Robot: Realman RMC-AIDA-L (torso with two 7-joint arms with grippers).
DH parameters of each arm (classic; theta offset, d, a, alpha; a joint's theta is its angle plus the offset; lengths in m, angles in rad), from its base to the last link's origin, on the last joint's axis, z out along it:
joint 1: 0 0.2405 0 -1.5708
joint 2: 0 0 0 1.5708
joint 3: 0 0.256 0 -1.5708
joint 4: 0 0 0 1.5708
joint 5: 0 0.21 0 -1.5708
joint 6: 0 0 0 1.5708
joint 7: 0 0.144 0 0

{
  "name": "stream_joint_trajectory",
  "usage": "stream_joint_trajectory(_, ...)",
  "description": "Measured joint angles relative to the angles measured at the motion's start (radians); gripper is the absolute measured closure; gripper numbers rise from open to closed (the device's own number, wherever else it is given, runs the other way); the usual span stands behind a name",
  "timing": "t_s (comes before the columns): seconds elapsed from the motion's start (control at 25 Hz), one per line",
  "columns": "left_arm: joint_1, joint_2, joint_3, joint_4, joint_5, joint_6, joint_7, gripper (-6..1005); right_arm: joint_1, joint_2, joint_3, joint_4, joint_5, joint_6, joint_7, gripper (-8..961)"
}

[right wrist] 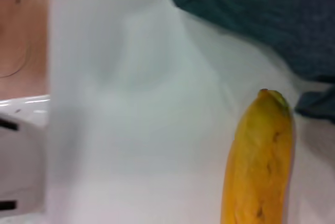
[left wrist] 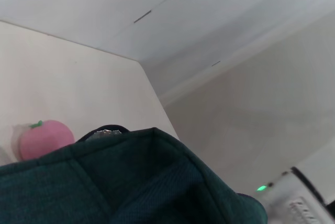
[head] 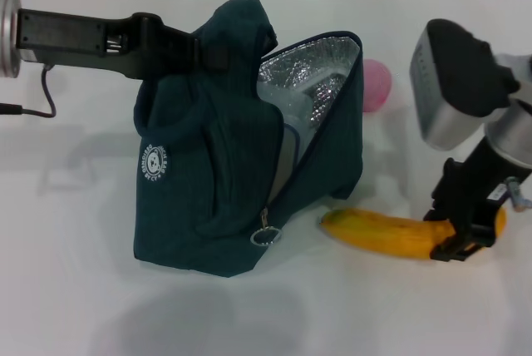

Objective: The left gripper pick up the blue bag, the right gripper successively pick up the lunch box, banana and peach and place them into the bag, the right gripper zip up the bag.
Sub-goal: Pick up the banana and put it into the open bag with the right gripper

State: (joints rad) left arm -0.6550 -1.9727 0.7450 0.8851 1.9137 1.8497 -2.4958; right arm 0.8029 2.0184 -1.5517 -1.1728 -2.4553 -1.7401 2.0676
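My right gripper keeps carrying the banana until it is over the bag's opening (head: pixel 312 90), as that opening is wide and my fingers are across the banana's body (head: pixel 416 238).
The blue bag (head: pixel 208 173) stands on the white table with its mouth open to the right, showing silver lining. My left gripper (head: pixel 212 52) reaches in from the left and is shut on the bag's top handle fabric. The banana (head: pixel 382 233) lies on the table just right of the bag's base. My right gripper (head: pixel 455 231) is down over the banana's right end, one finger behind it and one in front, closed on it. The peach (head: pixel 376 86) sits behind the bag. The lunch box is hidden. The right wrist view shows the banana (right wrist: pixel 259 166) and the bag (right wrist: pixel 261 9).
The bag's ring zipper pull (head: pixel 264 235) hangs low at its front corner. A black cable (head: pixel 46 90) hangs from my left arm at the far left. The left wrist view shows the bag's top (left wrist: pixel 131 182) and the peach (left wrist: pixel 44 137) beyond it.
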Motion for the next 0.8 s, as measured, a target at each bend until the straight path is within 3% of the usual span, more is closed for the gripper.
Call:
stream_joint_trajectory(0.32, -0.001, 0.0, -0.003, 0.0, 0.0, 0.0, 0.0, 958, 0.006, -0.003, 0.212, -0.073, 0.146, -0.326, -0.104, 510)
stream_joint_trajectory(0.52, -0.007, 0.0, -0.002, 0.0, 0.002, 0.0, 0.0, 958, 0.011, -0.011, 0.313, -0.044, 0.201, -0.407, -0.148, 503)
stream_joint_trajectory(0.72, -0.007, 0.0, -0.005, 0.0, 0.005, -0.001, 0.0, 958, 0.001, -0.067, 0.36, 0.031, 0.403, -0.408, -0.165, 496)
stream_joint_trajectory(0.8, -0.008, 0.0, -0.006, 0.0, 0.006, -0.001, 0.0, 958, -0.003, -0.08, 0.412, 0.058, 0.463, -0.407, -0.165, 494)
